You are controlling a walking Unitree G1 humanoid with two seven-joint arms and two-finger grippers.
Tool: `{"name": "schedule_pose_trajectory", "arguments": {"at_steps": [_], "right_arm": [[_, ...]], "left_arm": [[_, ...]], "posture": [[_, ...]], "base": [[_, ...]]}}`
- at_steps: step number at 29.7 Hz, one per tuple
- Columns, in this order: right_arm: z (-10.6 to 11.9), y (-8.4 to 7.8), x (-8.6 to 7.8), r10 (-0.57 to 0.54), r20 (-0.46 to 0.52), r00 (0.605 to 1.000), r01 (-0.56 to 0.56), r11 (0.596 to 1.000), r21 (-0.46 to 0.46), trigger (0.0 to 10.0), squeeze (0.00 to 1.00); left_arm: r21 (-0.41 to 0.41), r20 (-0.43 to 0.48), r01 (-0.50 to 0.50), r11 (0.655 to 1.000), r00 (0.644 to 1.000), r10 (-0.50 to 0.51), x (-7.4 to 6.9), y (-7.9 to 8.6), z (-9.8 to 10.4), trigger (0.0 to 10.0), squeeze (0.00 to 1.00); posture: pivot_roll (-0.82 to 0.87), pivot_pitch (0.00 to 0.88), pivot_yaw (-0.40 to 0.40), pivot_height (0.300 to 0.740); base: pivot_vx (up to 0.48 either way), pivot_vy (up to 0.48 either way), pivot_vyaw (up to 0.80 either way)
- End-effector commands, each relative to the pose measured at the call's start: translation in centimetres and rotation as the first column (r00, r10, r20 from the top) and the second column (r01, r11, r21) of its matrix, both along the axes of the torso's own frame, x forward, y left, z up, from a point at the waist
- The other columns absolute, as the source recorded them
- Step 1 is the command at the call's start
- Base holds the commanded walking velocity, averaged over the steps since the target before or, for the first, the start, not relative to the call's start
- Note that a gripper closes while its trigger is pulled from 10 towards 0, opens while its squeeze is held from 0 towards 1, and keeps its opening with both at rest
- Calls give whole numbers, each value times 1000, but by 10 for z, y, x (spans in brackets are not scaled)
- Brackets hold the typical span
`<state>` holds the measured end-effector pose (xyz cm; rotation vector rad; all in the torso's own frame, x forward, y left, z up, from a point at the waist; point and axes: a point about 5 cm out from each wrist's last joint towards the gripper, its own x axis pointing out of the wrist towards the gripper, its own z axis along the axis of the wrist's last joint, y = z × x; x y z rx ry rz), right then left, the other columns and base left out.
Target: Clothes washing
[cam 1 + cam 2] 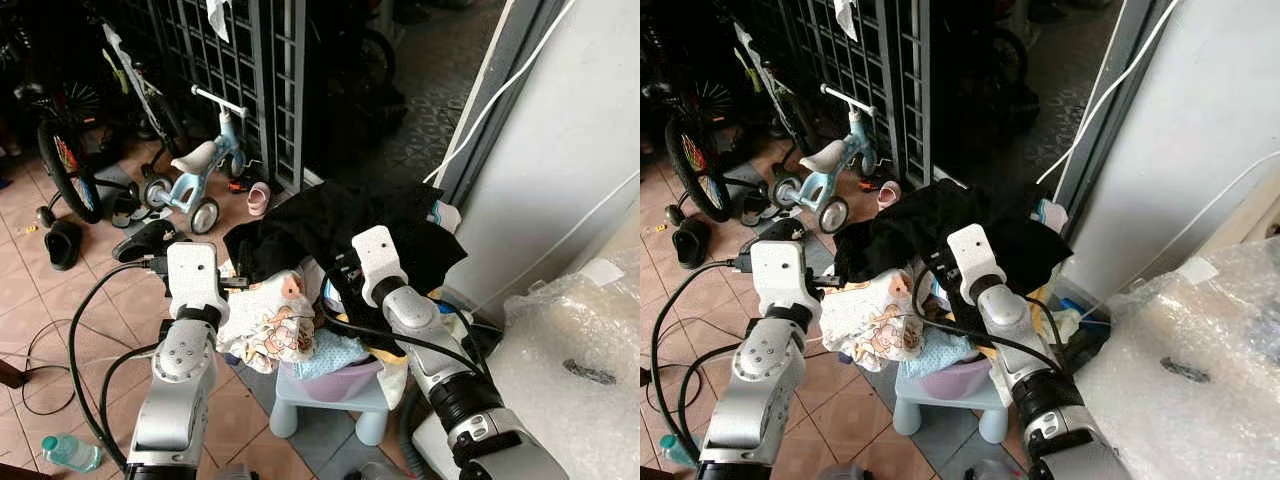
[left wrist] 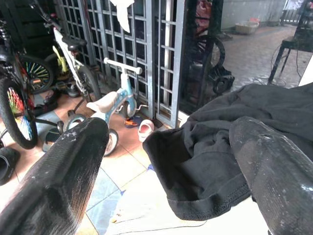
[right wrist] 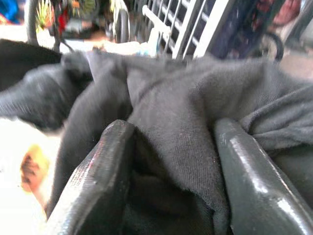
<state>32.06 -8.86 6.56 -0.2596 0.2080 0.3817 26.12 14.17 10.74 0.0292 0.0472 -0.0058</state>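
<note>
The edges of the black garment (image 1: 335,222) lie free over the printed cloth (image 1: 272,276), so the black garment will come away alone and hang long when the robot lifts it.
A black garment (image 1: 330,215) lies on top of a laundry pile in a purple basin (image 1: 338,382) that stands on a pale blue stool (image 1: 330,405). Under it hang a white cartoon-print cloth (image 1: 265,325) and a light blue cloth (image 1: 335,352). My right gripper (image 3: 171,126) is pushed into the black garment, open, with a fold of the fabric bulging between its fingers (image 3: 98,176). My left gripper (image 2: 168,129) is open beside the pile's left side, over the printed cloth, with the black garment's hem (image 2: 195,196) just ahead of its fingers.
A child's balance bike (image 1: 200,175), a bicycle wheel (image 1: 65,165), black sandals (image 1: 62,243) and a pink shoe (image 1: 258,198) stand on the tiled floor by the metal gate (image 1: 240,60). A water bottle (image 1: 70,452) lies at lower left. Bubble wrap (image 1: 570,350) and a white wall (image 1: 570,150) close off the right.
</note>
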Motion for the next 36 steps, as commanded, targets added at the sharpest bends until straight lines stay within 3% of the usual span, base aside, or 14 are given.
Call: {"name": "schedule_pose_trajectory", "arguments": {"at_steps": [1, 11, 29, 34, 35, 36], "right_arm": [[-17, -8, -4, -50, -106, 993, 47, 998, -31, 0, 0], [-20, -9, -3, -69, -135, 988, 66, 997, -30, 0, 0], [-13, -17, -3, -92, -76, 993, 93, 996, 14, 0, 0], [16, -24, -3, -148, 81, 986, 134, 978, 158, 0, 0], [46, -24, -1, -153, 215, 965, 105, 970, 220, 0, 0], [46, -24, -1, -153, 215, 965, 105, 970, 220, 0, 0]], "left_arm": [[10, -5, -1, 1000, 1000, 1, 0, -1, 0, 10000, 0], [18, -12, 5, 1000, 1000, -4, 1, -1, -1, 10000, 0], [25, -18, -6, 1000, 1000, 7, 3, -3, -3, 10000, 0], [29, -13, -11, 1000, 1000, 11, 5, -1, -1, 10000, 0], [31, -10, -13, 999, 1000, 14, 5, 0, -1, 10000, 0], [31, -10, -13, 999, 1000, 14, 5, 0, -1, 10000, 0]], "posture": [[19, 0, -32, 740], [15, 0, -28, 740], [7, 0, -41, 740], [2, 0, -28, 740], [-5, 0, -20, 740], [-5, 0, -20, 740]], "base": [[0, 0, 0], [0, 0, 0], [0, 0, 0], [0, 0, 0], [0, 0, 0], [0, 0, 0]]}}
